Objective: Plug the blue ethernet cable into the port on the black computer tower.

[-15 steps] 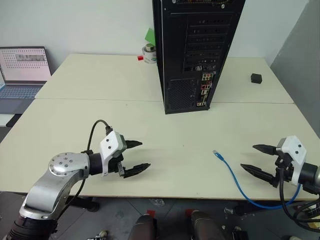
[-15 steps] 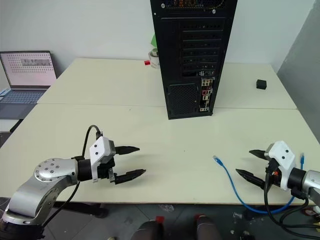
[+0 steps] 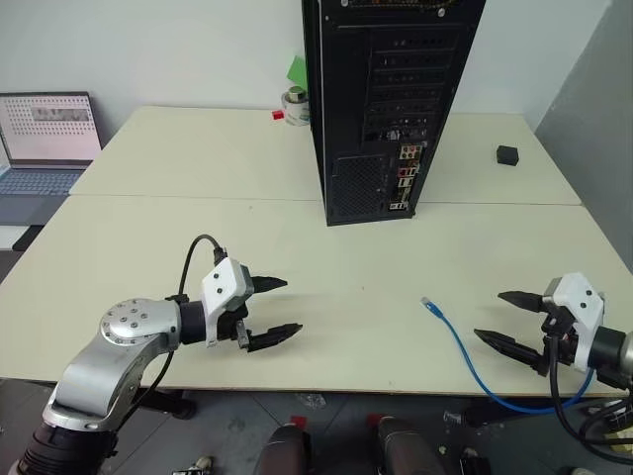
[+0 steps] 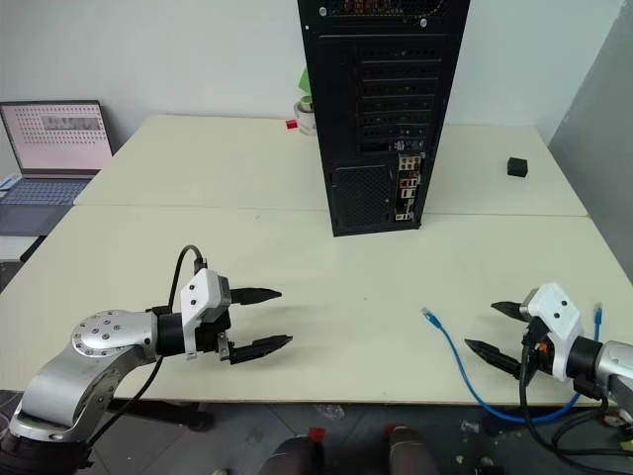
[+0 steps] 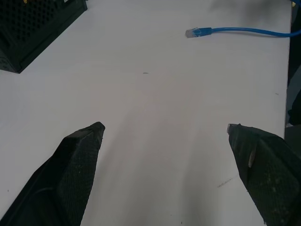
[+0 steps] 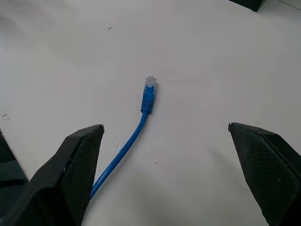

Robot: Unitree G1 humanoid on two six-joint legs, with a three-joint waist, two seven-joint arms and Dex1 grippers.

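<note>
My gripper is about to carry the blue ethernet cable [image 3: 457, 339]. The cable hangs slack over the table's front edge [image 3: 502, 400], so carrying it will draw its hanging middle part up onto the table.
The black computer tower [image 3: 386, 99] stands upright at the table's far middle, rear face toward me, with its connector strip [image 3: 406, 178] low on the right; the single port cannot be made out. The blue ethernet cable [image 3: 465, 361] lies on the table at the front right, its clear plug [image 3: 427, 302] pointing toward the tower, the cord running off the front edge. My right gripper [image 3: 506, 317] hovers open just right of the plug [image 6: 150, 84], nothing between its fingers. My left gripper [image 3: 277, 309] hangs open over bare table at the front left.
A small black cube [image 3: 507, 154] sits at the far right. A roll of tape [image 3: 295, 107] and a green scrap stand behind the tower's left side. A laptop [image 3: 45, 139] rests on a separate surface at the far left. The beige table [image 3: 198, 228] has a seam across its middle.
Both arms have shifted only slightly; the left gripper edged a little right, the right one a little lower. The cable has not moved.
</note>
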